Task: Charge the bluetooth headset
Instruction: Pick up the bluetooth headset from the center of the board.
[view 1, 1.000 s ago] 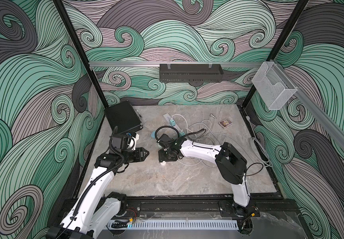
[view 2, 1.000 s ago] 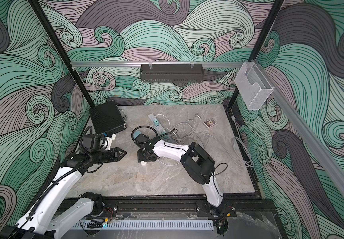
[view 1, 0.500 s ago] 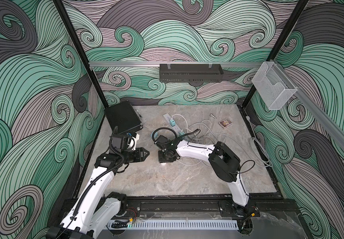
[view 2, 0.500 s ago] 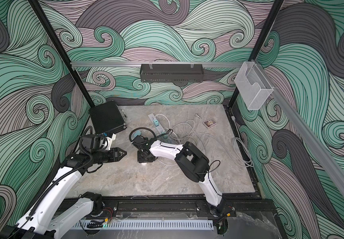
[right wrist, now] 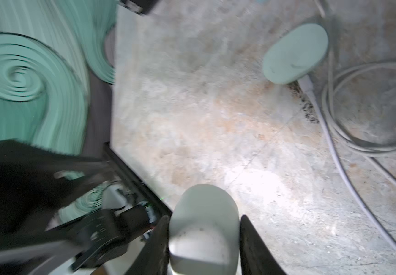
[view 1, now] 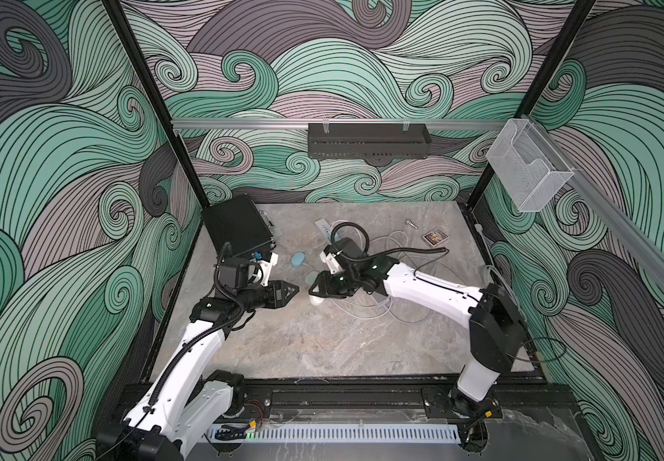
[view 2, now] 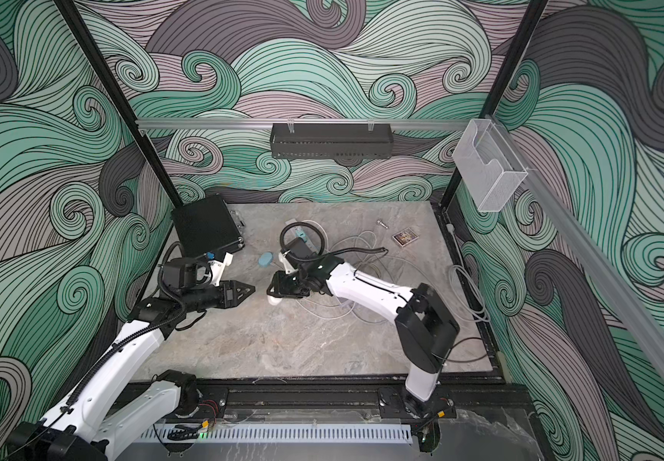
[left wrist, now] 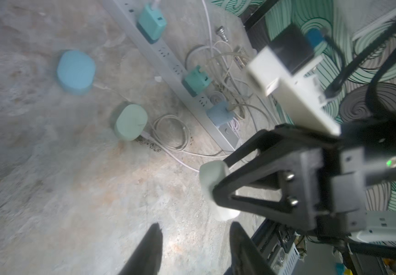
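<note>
I should keep bringing the case with my right gripper toward my open left gripper [view 1: 296, 292], which the white case's loose end [view 1: 316, 300] faces, until my left gripper closes on it.
The bluetooth headset is a white rounded case [right wrist: 204, 214]. My right gripper [right wrist: 204, 228] is shut on it, one finger against each side, well above the marble table left of centre. Both top views show the case [view 1: 316, 299] [view 2: 273, 300] under that gripper [view 1: 314, 289] [view 2: 271, 289]. My left gripper [left wrist: 194, 228] is open and holds nothing. It points at the case [left wrist: 210, 173] from a short way off, tips [view 1: 294, 288] apart from it. A loose white charging cable [right wrist: 335, 147] lies coiled just beyond.
A blue case [left wrist: 75, 71] and a pale green case [left wrist: 131, 123] sit on the table, each with a cable attached. Behind them runs a white power strip [left wrist: 173, 69] holding several chargers. A black box [view 1: 238, 227] stands at the back left, and a card [view 1: 435, 236] at the back right.
My right gripper has closed on the white case and lifted it, and its elbow has swung right. The left arm has moved a little to the right, toward the case.
</note>
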### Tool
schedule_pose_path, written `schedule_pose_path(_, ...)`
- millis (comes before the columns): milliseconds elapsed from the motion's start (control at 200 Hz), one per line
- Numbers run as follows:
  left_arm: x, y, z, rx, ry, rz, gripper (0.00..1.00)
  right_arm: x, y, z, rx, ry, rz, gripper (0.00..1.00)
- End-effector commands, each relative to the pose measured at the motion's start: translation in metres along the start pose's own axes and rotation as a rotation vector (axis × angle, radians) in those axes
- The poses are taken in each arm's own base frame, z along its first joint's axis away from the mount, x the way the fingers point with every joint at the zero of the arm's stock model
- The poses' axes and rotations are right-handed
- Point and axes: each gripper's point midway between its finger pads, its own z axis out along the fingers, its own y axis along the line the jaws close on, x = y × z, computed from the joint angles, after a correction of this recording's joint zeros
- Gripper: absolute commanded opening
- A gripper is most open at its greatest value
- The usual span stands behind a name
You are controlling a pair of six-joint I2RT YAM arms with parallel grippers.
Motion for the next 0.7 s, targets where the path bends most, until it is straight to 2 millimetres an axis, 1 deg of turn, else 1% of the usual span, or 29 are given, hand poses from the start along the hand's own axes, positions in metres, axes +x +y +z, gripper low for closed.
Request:
schedule_pose_path(0,-0.04,-0.043,-0.012,0.18,-0.193,0.205,0.51,-0.007,0.03,-0.028,-0.228,0.033,0.007,0.22)
schedule_pose_path(80,-0.045,-0.056,-0.015,0.222,-0.258,0.315,0.54,-0.016,0.041,-0.049,-0.314,0.034,-0.001,0.22)
schedule_pose_path(135,-0.046,-0.065,-0.015,0.243,-0.289,0.398,0.58,-0.023,0.046,-0.062,-0.369,0.036,0.002,0.23)
schedule_pose_path(195,-0.046,-0.074,-0.015,0.255,-0.314,0.485,0.62,-0.03,0.05,-0.073,-0.42,0.034,0.009,0.23)
schedule_pose_path(260,-0.051,-0.081,-0.014,0.244,-0.346,0.555,0.66,-0.034,0.058,-0.082,-0.483,0.051,0.007,0.22)
schedule_pose_path(300,-0.053,-0.086,-0.012,0.243,-0.364,0.595,0.68,-0.035,0.064,-0.086,-0.519,0.068,-0.001,0.22)
schedule_pose_path(395,-0.055,-0.099,-0.007,0.272,-0.37,0.685,0.7,-0.038,0.075,-0.097,-0.575,0.08,-0.018,0.22)
schedule_pose_path(525,-0.06,-0.112,-0.002,0.317,-0.379,0.762,0.7,-0.043,0.083,-0.107,-0.617,0.083,-0.027,0.22)
schedule_pose_path(696,-0.083,-0.118,-0.002,0.302,-0.427,0.745,0.7,-0.045,0.089,-0.115,-0.653,0.086,-0.037,0.22)
